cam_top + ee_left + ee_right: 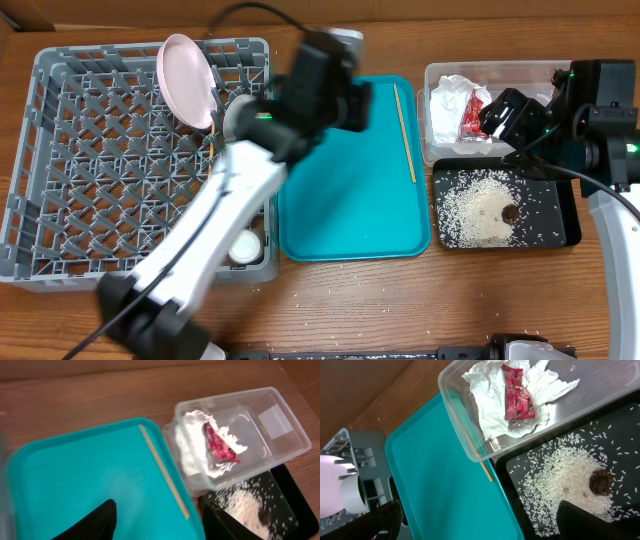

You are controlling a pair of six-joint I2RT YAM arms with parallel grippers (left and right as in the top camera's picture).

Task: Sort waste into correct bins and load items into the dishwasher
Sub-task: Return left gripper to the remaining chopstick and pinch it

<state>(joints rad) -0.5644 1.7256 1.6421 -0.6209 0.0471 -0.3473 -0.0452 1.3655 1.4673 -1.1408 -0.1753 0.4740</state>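
The wooden chopstick point(403, 123) lies clear, its narrow way lined up with my left gripper's open fingers, so I should keep going down until they straddle the chopstick's body point(408, 150).
The grey dishwasher rack point(120, 170) holds an upright pink plate point(188, 80), a whitish bowl point(240, 115) partly hidden under my left arm, and a small white cup point(245, 247). One wooden chopstick point(404, 130) point(164, 471) lies on the teal tray's right side. In the clear tub point(520, 75) lie the white napkin point(485, 400) and the red wrapper point(517, 397). Rice point(475, 205) and a brown lump point(601, 482) sit in the black tray point(555, 215). My left gripper point(157, 525) hovers open and empty over the teal tray. My right gripper point(485, 520) is wide open above the tub.
The teal tray point(340, 190) lies between the rack and the two bins. A few stray rice grains point(340, 290) dot the wooden table in front of it. My left arm crosses the rack's right side.
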